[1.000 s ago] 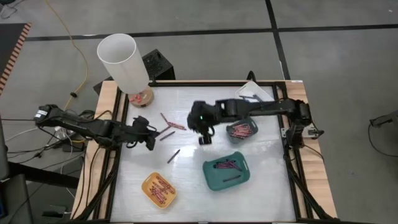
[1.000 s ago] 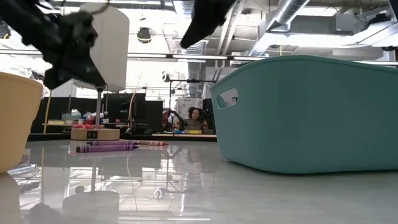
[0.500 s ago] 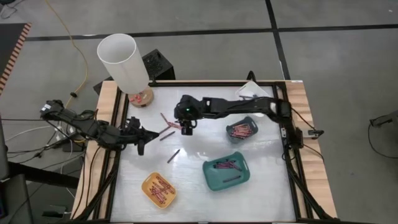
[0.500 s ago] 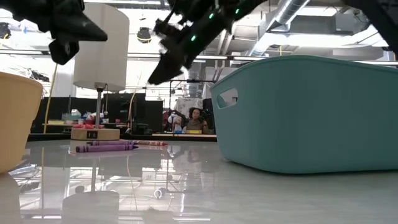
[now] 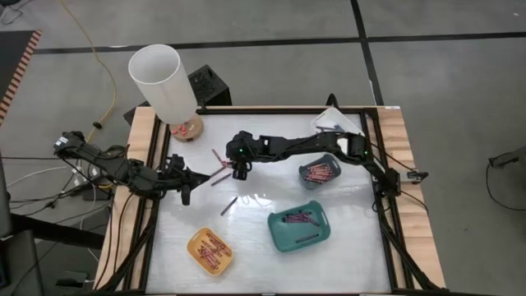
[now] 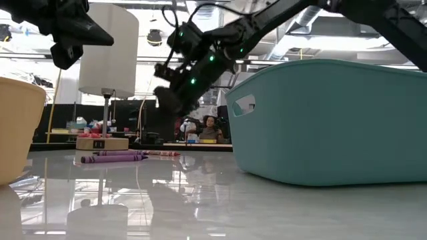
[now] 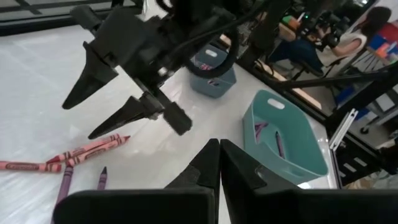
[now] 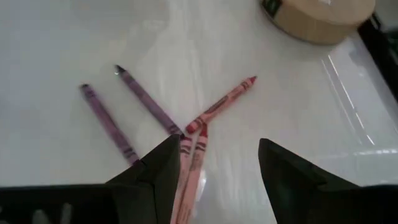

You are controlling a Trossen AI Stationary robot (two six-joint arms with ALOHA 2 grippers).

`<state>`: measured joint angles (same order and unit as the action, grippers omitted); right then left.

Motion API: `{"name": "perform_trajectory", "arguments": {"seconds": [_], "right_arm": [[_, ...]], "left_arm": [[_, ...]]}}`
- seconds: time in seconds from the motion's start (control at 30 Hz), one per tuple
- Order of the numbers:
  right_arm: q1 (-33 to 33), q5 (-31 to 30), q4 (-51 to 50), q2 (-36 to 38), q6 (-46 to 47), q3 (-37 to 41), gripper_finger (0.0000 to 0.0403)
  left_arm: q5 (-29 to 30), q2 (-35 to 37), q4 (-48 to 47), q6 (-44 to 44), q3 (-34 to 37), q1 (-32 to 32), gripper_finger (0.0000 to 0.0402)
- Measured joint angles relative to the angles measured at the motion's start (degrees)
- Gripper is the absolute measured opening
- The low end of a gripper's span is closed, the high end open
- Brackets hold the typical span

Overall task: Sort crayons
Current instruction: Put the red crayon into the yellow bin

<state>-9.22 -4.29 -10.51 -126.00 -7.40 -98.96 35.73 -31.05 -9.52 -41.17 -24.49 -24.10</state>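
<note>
Two red crayons (image 8: 188,177) lie right up against each other, so my right gripper should close and gently push one red crayon (image 8: 198,160) away from its neighbour before taking it.
Loose crayons lie flat on the white table (image 5: 271,255): red and pink ones (image 8: 221,104) crossing at their ends, and two purple ones (image 8: 106,121) beside them, also seen low across the table (image 6: 113,157). A dark crayon (image 5: 229,205) lies nearer the front. My right gripper (image 8: 214,168) hangs open above the red and pink crayons, its fingers on either side of them and touching nothing; it also shows in the high view (image 5: 238,170). At the table's left, my left gripper (image 7: 217,168) is shut on nothing and raised off the table (image 5: 182,187).
A yellow tray (image 5: 209,251) at the front left, a teal tray (image 5: 299,228) and a blue-grey tray (image 5: 319,173) hold sorted crayons. A white-shaded lamp (image 5: 162,82) stands at the far left corner. A person sits in the room behind (image 6: 210,127).
My right gripper has swung from beside the blue-grey tray toward the table's left, come down over the loose red and pink crayons, and spread its fingers. My left gripper has risen and drawn back a little toward the left edge, then kept still.
</note>
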Motion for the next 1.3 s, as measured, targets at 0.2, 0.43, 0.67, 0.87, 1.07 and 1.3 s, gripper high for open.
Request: {"name": "perform_trajectory", "arguments": {"seconds": [0.2, 0.43, 0.67, 0.87, 1.07, 1.3], "right_arm": [[-0.67, -0.75, -0.71, -1.71, 2.77, 0.06, 0.0212], [-0.72, -1.19, -0.42, -2.78, 3.06, 0.01, 0.0212], [-1.30, -1.68, -0.68, -2.77, 2.88, -0.02, 0.0211], [-0.97, -1.79, 0.95, -5.88, 3.81, -0.04, 0.0211], [-0.92, -1.85, 0.59, -6.27, 4.54, -0.13, 0.0211], [-1.06, -2.11, -0.38, -4.53, 4.44, 0.09, 0.0211]], "left_arm": [[-0.20, -0.04, -0.09, -0.06, 0.00, 0.00, 0.0000], [-0.35, -0.04, -0.07, -0.41, 0.00, 0.00, 0.0000], [-0.35, -0.04, -0.07, -0.55, 0.00, 0.00, 0.0000], [-0.35, -0.06, -0.02, -0.61, 0.02, 0.00, 0.0000], [-0.79, -0.07, -0.16, -1.12, 0.04, 0.02, 0.0000], [-0.81, -0.04, -0.18, -1.33, 0.04, 0.00, 0.0000]]}}
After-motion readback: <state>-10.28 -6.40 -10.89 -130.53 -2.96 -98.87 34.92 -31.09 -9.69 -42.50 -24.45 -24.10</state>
